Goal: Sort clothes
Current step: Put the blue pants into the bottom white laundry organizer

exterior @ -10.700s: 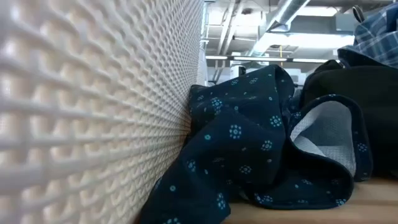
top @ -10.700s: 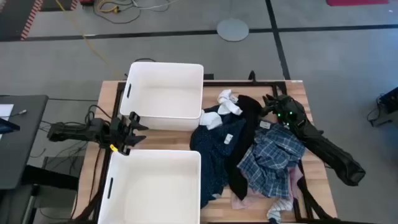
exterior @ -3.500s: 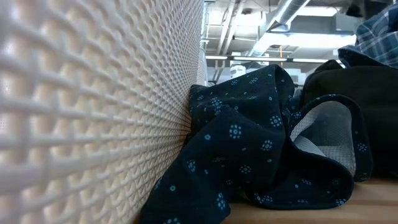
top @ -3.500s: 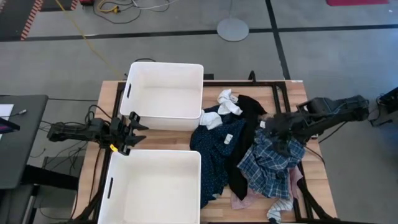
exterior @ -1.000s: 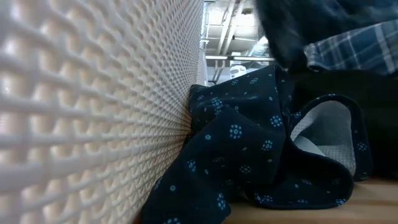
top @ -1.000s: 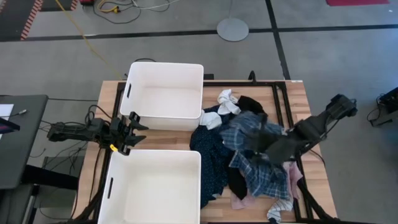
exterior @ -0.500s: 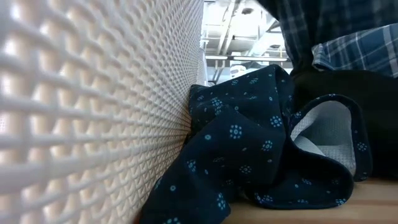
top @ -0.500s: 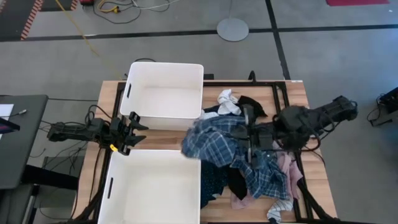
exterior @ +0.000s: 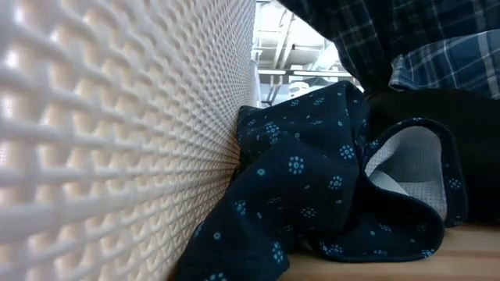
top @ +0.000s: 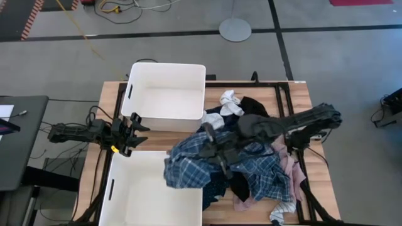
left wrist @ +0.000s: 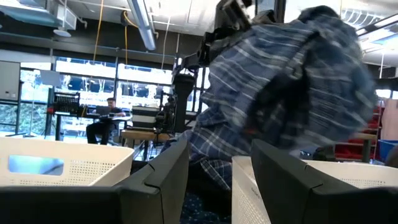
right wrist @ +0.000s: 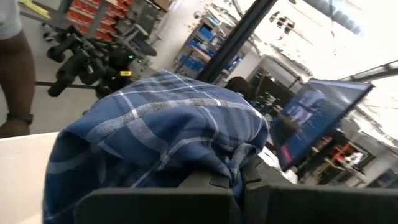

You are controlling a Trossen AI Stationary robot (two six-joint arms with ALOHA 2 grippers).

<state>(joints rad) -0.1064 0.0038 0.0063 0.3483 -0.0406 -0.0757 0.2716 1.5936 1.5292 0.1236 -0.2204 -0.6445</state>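
Observation:
The plaid shirt's front (top: 182, 171) is over the near bin's rim, so the robot's right gripper should pull back and bring the shirt to the left gripper beside the far bin (top: 181, 128).
My right gripper (top: 217, 149) is shut on the blue-white plaid shirt (top: 191, 166), lifted over the table's middle, next to the near white bin (top: 113, 188). The shirt also shows in the left wrist view (left wrist: 280, 87) and the low view (exterior: 406, 39). The navy dotted piece (exterior: 312, 179) lies against the bin wall, with the black piece (exterior: 437, 109) behind it. The pale pink shirt (top: 290, 169) lies under the pile at the right. White socks (top: 230, 100) lie at the far side. My left gripper (top: 133, 134) is open at the table's left, between the bins. My right gripper pinches a bunched fold of the plaid shirt (right wrist: 236, 177) between its two fingers, several layers. The arm reaches in from the table's right. The shirt's front part hangs over the near bin's right rim; its trailing part (top: 267, 176) lies on the pile.
The far white bin (top: 130, 94) stands at the far left, with the near bin in front of it. A striped sock (top: 279, 213) lies at the near right edge. A person (left wrist: 102, 121) sits in the room beyond the table.
My right gripper has moved toward the table's left and near edges, carrying the plaid shirt. The shirt's front part has been lifted off the pile and now reaches over the near bin's rim; its trailing part still lies on the pile.

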